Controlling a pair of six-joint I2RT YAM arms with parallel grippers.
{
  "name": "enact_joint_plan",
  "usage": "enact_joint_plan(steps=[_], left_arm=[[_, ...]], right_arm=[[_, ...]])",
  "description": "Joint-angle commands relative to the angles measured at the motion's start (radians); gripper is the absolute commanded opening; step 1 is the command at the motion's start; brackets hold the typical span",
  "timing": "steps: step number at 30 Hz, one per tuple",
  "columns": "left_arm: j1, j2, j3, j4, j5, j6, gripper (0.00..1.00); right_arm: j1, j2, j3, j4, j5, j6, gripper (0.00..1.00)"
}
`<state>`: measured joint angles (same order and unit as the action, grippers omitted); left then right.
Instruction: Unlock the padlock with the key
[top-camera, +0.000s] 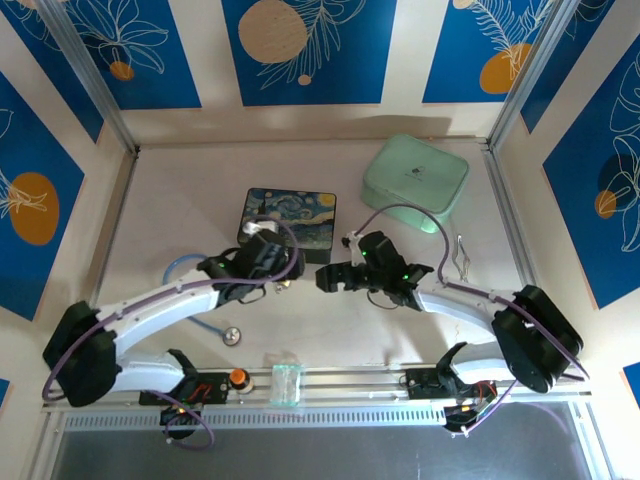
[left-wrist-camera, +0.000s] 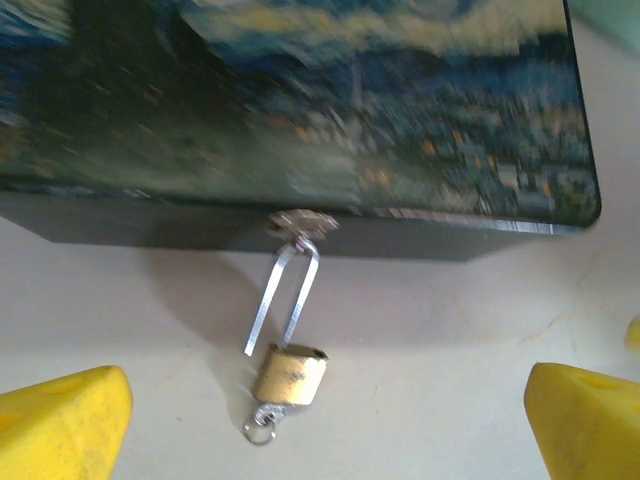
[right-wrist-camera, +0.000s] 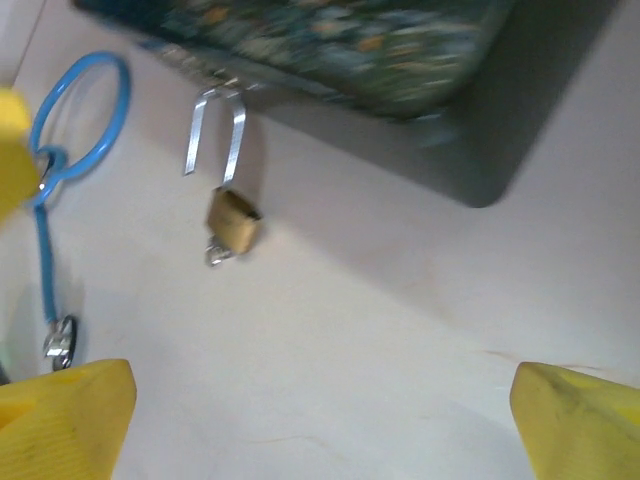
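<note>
The robot's left gripper should hold the tin steady while the robot's right gripper takes hold of the padlock's brass body (left-wrist-camera: 290, 375), because the open shackle hangs through the tin's clasp (left-wrist-camera: 303, 224).
The small brass padlock (left-wrist-camera: 290, 375) lies on the table in front of the dark blue painted tin (left-wrist-camera: 300, 100). Its silver shackle (left-wrist-camera: 285, 295) is hooked through the tin's clasp (left-wrist-camera: 300, 222), and one shackle leg stands free of the body. The key (left-wrist-camera: 262, 418) sticks out of the padlock's underside with a small ring on it. My left gripper (left-wrist-camera: 325, 430) is open, its yellow fingertips (left-wrist-camera: 60, 420) wide on either side of the lock without touching it. My right gripper (right-wrist-camera: 320, 420) is open too, well back from the padlock (right-wrist-camera: 232, 220) and key (right-wrist-camera: 215, 253).
A mint green box (top-camera: 415, 180) sits at the back right, with silver tweezers (top-camera: 460, 258) nearby. Blue tubing (right-wrist-camera: 80, 110) with a round silver disc (top-camera: 231, 336) lies to the left. A clear container (top-camera: 287, 383) stands at the near edge.
</note>
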<state>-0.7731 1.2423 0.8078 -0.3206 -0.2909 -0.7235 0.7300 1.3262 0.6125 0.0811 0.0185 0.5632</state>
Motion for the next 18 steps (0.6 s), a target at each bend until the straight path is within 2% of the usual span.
enact_joint_plan(steps=[1, 3, 6, 9, 13, 18], left_arm=[[0.088, -0.054, -0.039, 0.048, 0.173, 0.025, 1.0], [0.125, -0.072, -0.05, 0.061, 0.208, 0.037, 1.0], [0.177, -0.084, -0.061, 0.052, 0.23, 0.052, 1.0], [0.269, -0.083, -0.063, 0.068, 0.29, 0.064, 1.0], [0.344, -0.071, -0.038, 0.077, 0.256, 0.108, 1.0], [0.379, -0.009, -0.002, 0.079, 0.203, 0.148, 1.0]], right_arm=[[0.063, 0.049, 0.072, 0.002, 0.035, 0.037, 0.97], [0.105, 0.103, 0.126, -0.026, 0.072, 0.044, 1.0], [0.154, 0.196, 0.196, -0.023, 0.089, 0.037, 0.97], [0.165, 0.295, 0.274, -0.035, 0.083, 0.084, 0.88], [0.167, 0.381, 0.327, -0.013, 0.097, 0.121, 0.66], [0.164, 0.451, 0.382, -0.045, 0.125, 0.113, 0.58]])
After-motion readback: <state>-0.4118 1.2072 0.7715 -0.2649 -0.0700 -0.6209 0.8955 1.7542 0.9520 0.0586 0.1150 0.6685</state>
